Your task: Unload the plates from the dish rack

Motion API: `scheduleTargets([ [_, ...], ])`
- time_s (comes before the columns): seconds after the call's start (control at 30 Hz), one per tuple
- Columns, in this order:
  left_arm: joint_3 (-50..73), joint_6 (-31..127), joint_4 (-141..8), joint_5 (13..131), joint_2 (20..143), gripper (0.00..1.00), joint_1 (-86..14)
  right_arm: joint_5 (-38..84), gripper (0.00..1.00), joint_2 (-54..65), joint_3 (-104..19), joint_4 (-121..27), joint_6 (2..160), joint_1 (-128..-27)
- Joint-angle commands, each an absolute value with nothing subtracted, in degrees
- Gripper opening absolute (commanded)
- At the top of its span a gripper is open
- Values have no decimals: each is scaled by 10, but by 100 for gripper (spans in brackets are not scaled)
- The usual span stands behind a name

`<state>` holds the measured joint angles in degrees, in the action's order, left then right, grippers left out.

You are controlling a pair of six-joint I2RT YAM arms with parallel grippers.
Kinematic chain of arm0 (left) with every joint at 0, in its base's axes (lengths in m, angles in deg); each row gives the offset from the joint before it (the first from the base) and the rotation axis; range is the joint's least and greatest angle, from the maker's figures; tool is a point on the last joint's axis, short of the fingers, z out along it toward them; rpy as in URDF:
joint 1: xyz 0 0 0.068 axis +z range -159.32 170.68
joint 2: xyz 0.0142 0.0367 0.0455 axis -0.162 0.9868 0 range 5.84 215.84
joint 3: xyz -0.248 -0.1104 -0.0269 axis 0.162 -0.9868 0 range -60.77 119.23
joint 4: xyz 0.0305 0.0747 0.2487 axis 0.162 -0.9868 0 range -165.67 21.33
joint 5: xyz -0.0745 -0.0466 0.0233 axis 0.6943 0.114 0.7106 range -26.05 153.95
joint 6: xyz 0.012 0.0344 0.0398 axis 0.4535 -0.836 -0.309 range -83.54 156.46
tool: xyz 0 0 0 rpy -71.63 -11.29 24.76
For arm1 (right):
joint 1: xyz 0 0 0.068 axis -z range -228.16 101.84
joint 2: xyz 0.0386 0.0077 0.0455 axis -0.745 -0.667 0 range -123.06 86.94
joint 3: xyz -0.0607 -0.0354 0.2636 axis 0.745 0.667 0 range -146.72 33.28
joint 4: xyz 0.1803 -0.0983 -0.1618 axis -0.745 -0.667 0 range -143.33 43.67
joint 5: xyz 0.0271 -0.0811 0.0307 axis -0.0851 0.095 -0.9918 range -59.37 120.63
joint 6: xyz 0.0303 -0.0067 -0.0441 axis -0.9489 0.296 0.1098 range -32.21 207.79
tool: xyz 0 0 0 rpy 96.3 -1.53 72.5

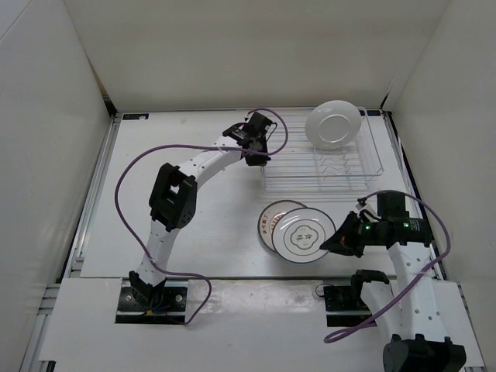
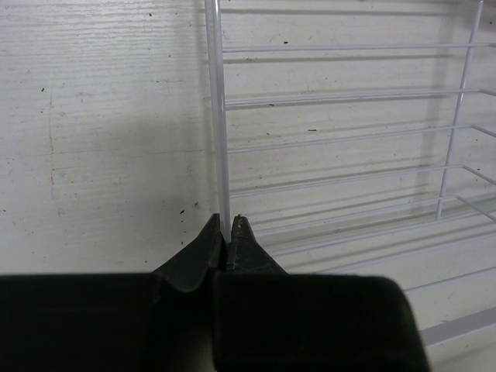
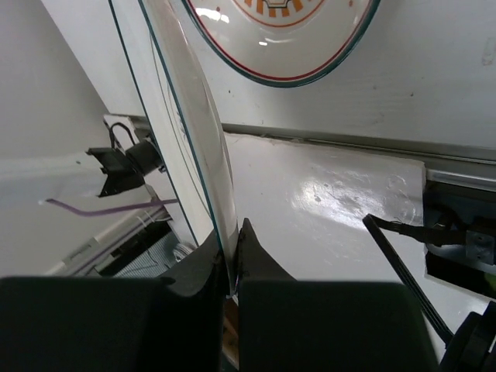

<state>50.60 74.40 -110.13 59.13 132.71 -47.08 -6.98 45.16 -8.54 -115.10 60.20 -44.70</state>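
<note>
I can see the tabletop (image 1: 221, 226) is open past the orange-patterned plate, so my right gripper should keep moving the grey-rimmed plate (image 1: 302, 235) there until it lands beside its neighbour.
The white wire dish rack (image 1: 341, 172) stands at the back right, with one white plate (image 1: 333, 125) leaning upright at its far end. My left gripper (image 1: 256, 157) is shut on the rack's left edge wire (image 2: 217, 116), with the fingertips (image 2: 227, 222) pinching it. My right gripper (image 1: 338, 244) is shut on the rim of a grey-rimmed plate (image 1: 304, 234) with a small centre mark, seen edge-on in the right wrist view (image 3: 194, 116). That plate is tilted and overlaps an orange-patterned plate (image 1: 269, 218) lying on the table, which also shows in the right wrist view (image 3: 279, 39).
White walls enclose the table on three sides. Purple cables loop from both arms (image 1: 132, 174). The arm bases and a black bracket (image 1: 345, 293) sit at the near edge. The rack's bars fill the right of the left wrist view (image 2: 349, 139).
</note>
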Motion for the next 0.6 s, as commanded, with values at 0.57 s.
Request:
scheduleTargets([
  [0.57,501,733,-1216,659,1372,0,-485,14,0,196,-200,-904,556,-802],
])
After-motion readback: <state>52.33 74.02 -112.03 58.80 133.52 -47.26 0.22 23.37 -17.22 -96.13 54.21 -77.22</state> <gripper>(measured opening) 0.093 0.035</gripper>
